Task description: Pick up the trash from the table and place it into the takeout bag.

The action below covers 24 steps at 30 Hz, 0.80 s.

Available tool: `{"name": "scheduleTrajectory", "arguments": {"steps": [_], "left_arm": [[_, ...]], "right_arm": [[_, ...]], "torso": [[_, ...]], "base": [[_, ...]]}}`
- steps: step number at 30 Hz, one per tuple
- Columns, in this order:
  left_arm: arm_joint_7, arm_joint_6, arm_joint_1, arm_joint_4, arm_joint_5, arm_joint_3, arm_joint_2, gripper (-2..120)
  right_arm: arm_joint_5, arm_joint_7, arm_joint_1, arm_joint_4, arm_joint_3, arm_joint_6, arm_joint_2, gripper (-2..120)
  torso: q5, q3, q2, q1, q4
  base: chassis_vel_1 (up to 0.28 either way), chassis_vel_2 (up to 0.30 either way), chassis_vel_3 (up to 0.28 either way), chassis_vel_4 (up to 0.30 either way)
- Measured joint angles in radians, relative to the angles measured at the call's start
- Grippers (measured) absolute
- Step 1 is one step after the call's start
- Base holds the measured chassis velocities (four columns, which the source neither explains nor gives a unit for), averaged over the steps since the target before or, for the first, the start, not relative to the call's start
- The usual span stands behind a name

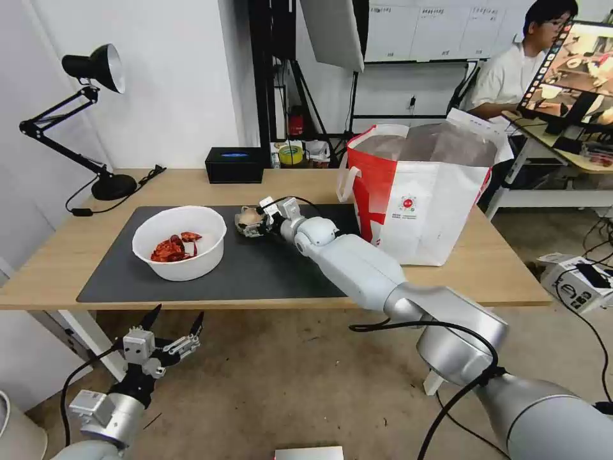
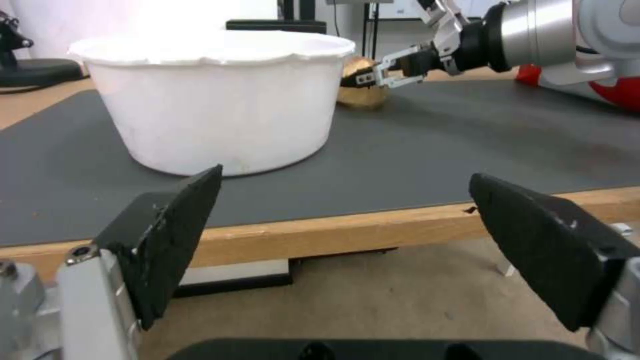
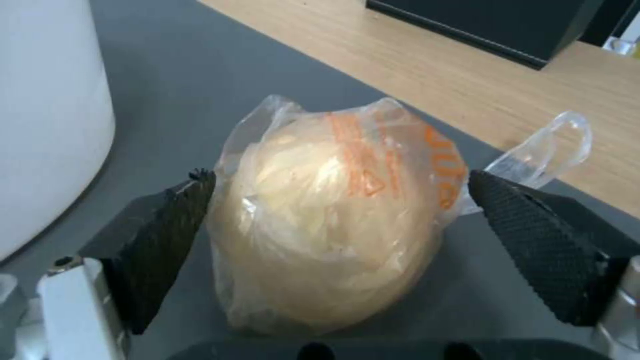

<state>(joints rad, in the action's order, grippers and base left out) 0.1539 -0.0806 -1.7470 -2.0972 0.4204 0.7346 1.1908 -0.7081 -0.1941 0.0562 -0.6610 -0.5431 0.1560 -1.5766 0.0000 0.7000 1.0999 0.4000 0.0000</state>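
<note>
The small clear bag (image 1: 249, 219) will squash down narrow and bulge out past the fingers when the robot squeezes it, because loose, wrinkled film is wrapped around the beige ball.
A small clear bag around a beige ball (image 3: 327, 220) lies on the dark mat (image 1: 268, 268) of the table (image 1: 76, 243). My right gripper (image 3: 340, 180) is open, one finger on each side of that bag. One pad (image 3: 167, 235) touches the plastic; the other pad (image 3: 540, 240) stands a little off it. In the head view the right gripper (image 1: 257, 222) reaches the bag (image 1: 246, 217) beside the white bowl (image 1: 179, 241) with red scraps. The red-and-white takeout bag (image 1: 421, 191) stands open at the table's right. My left gripper (image 1: 177, 314) hangs open below the table's front edge.
A black desk lamp (image 1: 96, 115) stands at the back left and a black box (image 1: 234, 165) at the back middle. In the left wrist view the bowl (image 2: 213, 95) sits just behind the table's front edge (image 2: 373, 225).
</note>
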Motion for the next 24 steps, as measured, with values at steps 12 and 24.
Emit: {"name": "scheduleTrajectory", "arguments": {"steps": [12,24], "left_arm": [[0.003,-0.010,-0.005,0.001,-0.001,-0.001,0.006,100],[0.003,-0.013,-0.019,-0.012,-0.001,0.014,0.007,100]], "right_arm": [[-0.003,-0.006,0.017,0.002,0.006,0.000,0.001,52],[-0.004,0.023,0.057,-0.055,0.065,0.007,0.010,11]], "torso": [[0.0000,0.000,0.000,0.000,0.0000],[0.0000,0.000,0.000,0.000,0.0001]], "base": [[0.000,0.000,0.000,0.000],[0.000,0.000,0.000,0.000]]}}
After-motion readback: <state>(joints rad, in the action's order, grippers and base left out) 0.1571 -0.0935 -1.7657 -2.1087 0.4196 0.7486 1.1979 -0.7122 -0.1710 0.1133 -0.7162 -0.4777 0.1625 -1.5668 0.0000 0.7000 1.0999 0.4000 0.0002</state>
